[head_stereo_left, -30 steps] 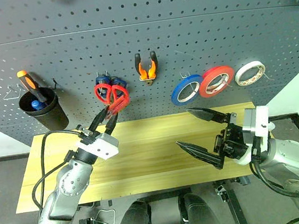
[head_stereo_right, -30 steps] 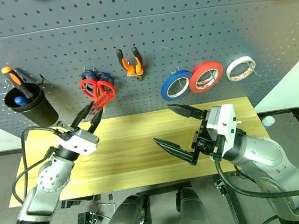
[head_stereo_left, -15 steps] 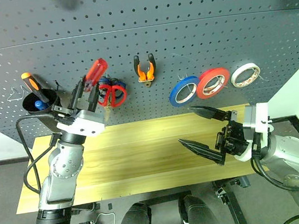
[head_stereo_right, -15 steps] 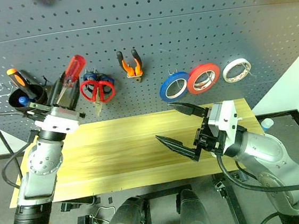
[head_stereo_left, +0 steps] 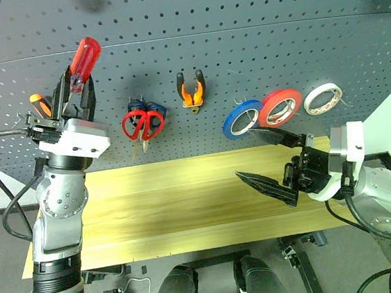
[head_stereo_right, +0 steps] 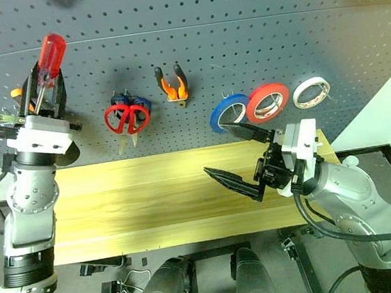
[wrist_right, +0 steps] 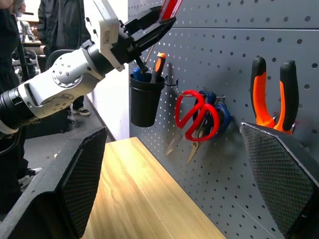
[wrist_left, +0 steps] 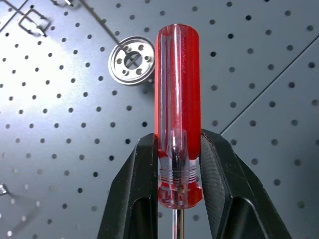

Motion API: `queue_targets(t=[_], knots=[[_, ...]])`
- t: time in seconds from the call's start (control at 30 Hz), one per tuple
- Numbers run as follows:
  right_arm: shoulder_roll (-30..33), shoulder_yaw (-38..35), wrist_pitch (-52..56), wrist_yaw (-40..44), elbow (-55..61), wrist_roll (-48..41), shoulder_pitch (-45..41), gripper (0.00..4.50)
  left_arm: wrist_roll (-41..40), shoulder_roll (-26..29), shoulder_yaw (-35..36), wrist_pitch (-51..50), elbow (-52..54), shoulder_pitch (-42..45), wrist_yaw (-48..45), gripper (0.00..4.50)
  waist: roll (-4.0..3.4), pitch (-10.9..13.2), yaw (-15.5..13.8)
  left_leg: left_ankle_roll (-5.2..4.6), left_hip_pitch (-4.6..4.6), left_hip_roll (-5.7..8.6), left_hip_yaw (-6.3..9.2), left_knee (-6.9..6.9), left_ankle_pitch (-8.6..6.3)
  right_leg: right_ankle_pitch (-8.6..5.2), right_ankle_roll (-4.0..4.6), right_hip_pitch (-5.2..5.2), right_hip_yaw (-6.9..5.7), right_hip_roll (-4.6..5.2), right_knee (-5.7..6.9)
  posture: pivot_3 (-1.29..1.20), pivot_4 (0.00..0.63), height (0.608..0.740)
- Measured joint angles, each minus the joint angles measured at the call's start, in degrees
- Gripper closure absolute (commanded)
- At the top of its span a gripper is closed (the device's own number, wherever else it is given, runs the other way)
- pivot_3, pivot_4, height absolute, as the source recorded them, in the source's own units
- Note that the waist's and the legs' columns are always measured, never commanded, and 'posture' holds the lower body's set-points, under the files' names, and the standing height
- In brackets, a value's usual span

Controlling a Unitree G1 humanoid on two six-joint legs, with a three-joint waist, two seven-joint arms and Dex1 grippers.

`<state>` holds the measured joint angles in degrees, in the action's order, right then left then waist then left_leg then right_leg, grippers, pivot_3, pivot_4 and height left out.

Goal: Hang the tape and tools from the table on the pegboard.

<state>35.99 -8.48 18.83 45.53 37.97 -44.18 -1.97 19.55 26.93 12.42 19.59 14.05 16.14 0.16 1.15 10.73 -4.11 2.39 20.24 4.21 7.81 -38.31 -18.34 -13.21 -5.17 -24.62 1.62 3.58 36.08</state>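
Note:
I should go on lowering the screwdriver with my left gripper until its shaft stands inside the cup, then let go, because the red-handled screwdriver's shaft (wrist_right: 150, 54) points down toward the black cup's opening (wrist_right: 146, 78).
My left gripper (head_stereo_left: 72, 89) is shut on the slim red-handled screwdriver (head_stereo_left: 85, 54), held handle-up against the pegboard (head_stereo_left: 274, 33) at the far left; the wrist view has the clear red handle (wrist_left: 177, 89) pinched between both fingers. On the board hang the red-handled scissors (head_stereo_left: 141, 124), the orange-and-black pliers (head_stereo_left: 191, 89) and the blue tape (head_stereo_left: 241, 119). My right gripper (head_stereo_left: 245, 153) stands open above the right part of the table (head_stereo_left: 180, 204), holding nothing.
A black cup (wrist_right: 146, 102) with an orange-and-black screwdriver (wrist_right: 158, 63) hangs just below my left gripper. Blue-handled scissors (head_stereo_left: 157, 110) sit behind the red ones. A red-orange roll (head_stereo_left: 281, 107) and a white roll (head_stereo_left: 322, 98) hang right of the blue tape. A person (wrist_right: 55, 22) stands far off.
My left arm has lifted the screwdriver up and to the left, from in front of the scissors to high above the black cup. The right gripper has stayed open in place.

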Motion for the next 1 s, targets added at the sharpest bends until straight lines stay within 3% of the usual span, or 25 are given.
queue_targets(t=[0.4, 0.7, 1.0], knots=[[2.17, -3.08, 2.54, -1.09, 2.66, -2.79, 3.81, 0.0, -0.04, 1.16, 2.67, -0.25, -9.53, 2.43, 5.64, 3.7, 0.0, 0.01, 0.35, -0.09, 0.03, 0.0, 0.03, 0.0, -0.05, 0.0, 0.0, -0.03, 0.0, 0.01, 0.0, 0.05, 0.171, 0.727], [6.11, -7.79, 6.17, -1.96, 3.94, -6.93, 5.31, 0.0, 0.02, -2.69, 4.23, -3.12, -8.95, -4.04, 9.79, 3.7, 0.02, 0.05, 0.74, -0.1, 0.02, -0.04, 0.03, 0.01, -0.06, 0.0, 0.0, -0.03, 0.0, 0.04, 0.0, 0.02, 0.195, 0.727], [7.9, -9.01, 8.37, -1.91, 3.93, -8.92, 6.15, 0.0, 1.22, -2.86, 5.03, -4.56, -7.04, -5.86, 12.72, 3.7, 0.02, 0.09, 2.08, -0.13, 0.03, -0.05, 0.02, 0.02, -0.08, 0.0, 0.0, -0.02, 0.01, 0.08, -0.03, 0.0, 0.204, 0.727]])
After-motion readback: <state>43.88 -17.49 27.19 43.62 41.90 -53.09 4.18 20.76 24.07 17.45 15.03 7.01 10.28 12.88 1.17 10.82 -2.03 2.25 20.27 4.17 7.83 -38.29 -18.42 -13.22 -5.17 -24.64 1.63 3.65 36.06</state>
